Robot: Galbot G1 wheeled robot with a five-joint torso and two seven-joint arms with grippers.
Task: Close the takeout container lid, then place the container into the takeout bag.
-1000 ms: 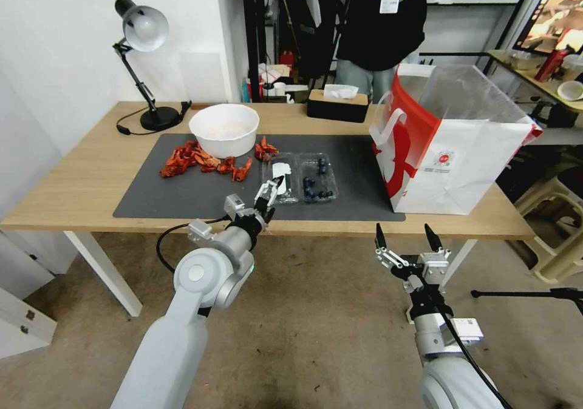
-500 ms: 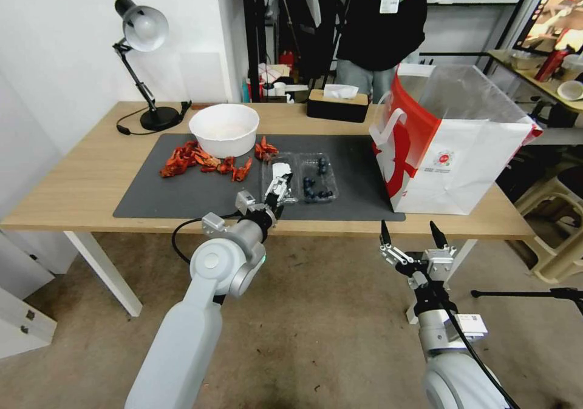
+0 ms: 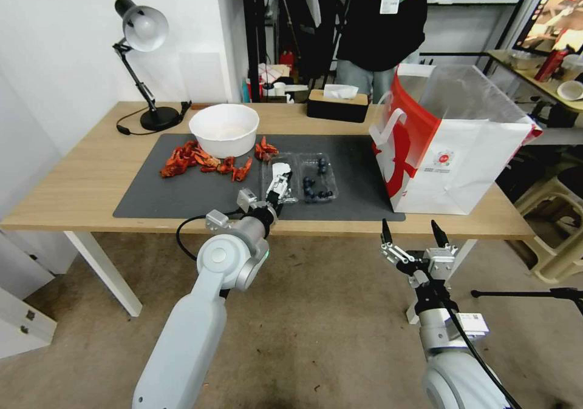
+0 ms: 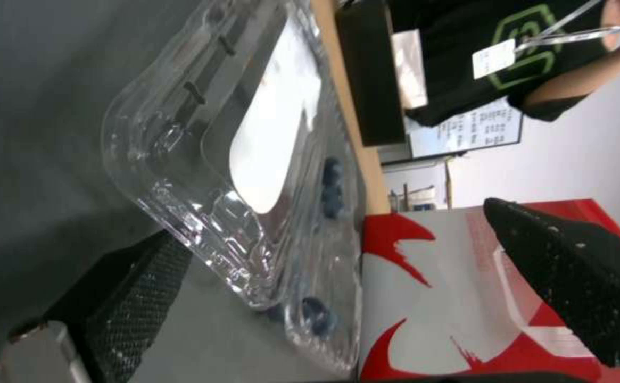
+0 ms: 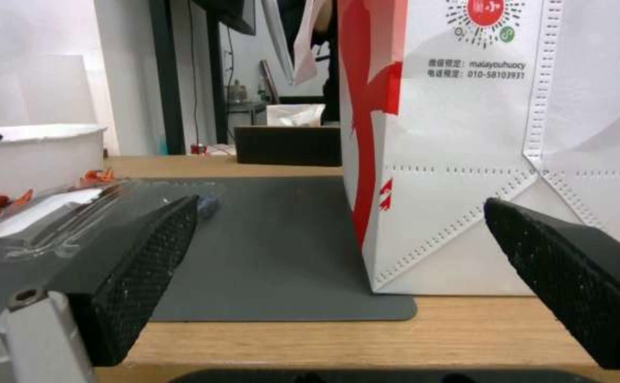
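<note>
The lid is joined to the berry half along one long side [image 3: 297,176], so the lid will flip over and cover the blueberries when I fold it.
The takeout container [image 3: 299,179] lies open on the dark mat, its berry half [image 3: 318,181] holding blueberries. The lid [image 3: 280,177] with its white label lies beside that half, on the side away from the bag. My left gripper [image 3: 277,190] is open at the lid's near edge. In the left wrist view the lid [image 4: 267,143] has its near corner between the spread fingers [image 4: 139,287] of the left gripper [image 4: 335,223]. The takeout bag [image 3: 461,154] stands open at the table's right end. My right gripper [image 3: 413,234] hangs open in front of the table's front edge, facing the takeout bag [image 5: 452,133].
A white bowl [image 3: 224,128] and red crayfish shells [image 3: 200,160] sit left of the container. A desk lamp [image 3: 143,33] and a wooden tissue box [image 3: 337,102] stand at the back. A person stands behind the table. The grey mat [image 3: 176,193] has bare room at front left.
My left arm has reached forward and right, bringing its gripper up to the lid's near edge. The right gripper has drifted slightly higher and right. Container and bag have not moved.
</note>
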